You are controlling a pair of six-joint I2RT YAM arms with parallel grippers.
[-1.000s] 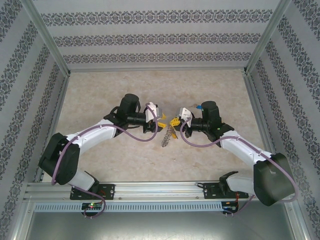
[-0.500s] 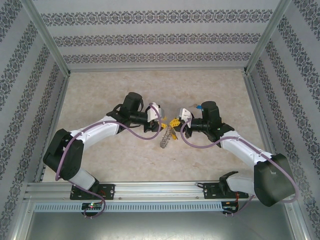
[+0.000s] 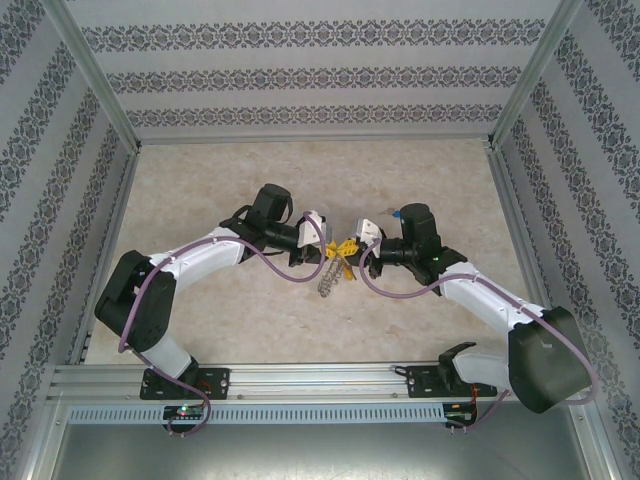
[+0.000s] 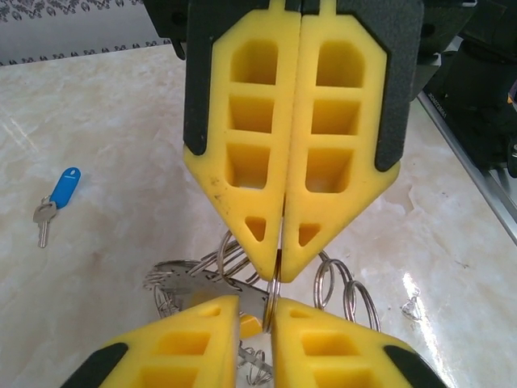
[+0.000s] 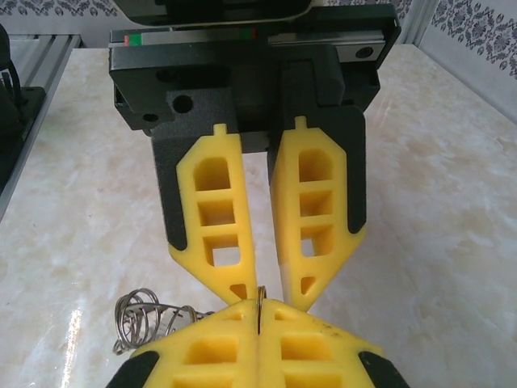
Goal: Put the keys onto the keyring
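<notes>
My right gripper is pinching the keyring's ring (image 4: 273,293), and the blue key (image 4: 58,199) lies near that gripper. Next, my left gripper takes the ring before my right gripper goes to get the key.
My right gripper (image 5: 260,305) is shut on a thin metal ring of the keyring (image 5: 141,319) and holds it upright over the table. The keyring's wire loops (image 4: 343,287) hang beside and below the pinch. My left gripper (image 4: 254,303) faces it tip to tip, jaws narrowly open around that same ring. The yellow key (image 4: 249,326) sits in the gap, its blade pointing left. From above, the left gripper (image 3: 338,247) and right gripper (image 3: 356,243) meet mid-table, the keyring (image 3: 328,280) dangling toward me. The blue key (image 4: 60,190) lies flat on the marble, apart from both.
The marble table (image 3: 250,170) is boxed in by patterned walls and aluminium posts (image 3: 505,110). A metal rail (image 3: 320,380) runs along the near edge by the arm bases. A small metal scrap (image 4: 412,307) lies on the table close to the grippers.
My left arm has moved right until its tips meet the right gripper's. Its jaws have narrowed around the ring. The right arm has stayed in place, still shut.
</notes>
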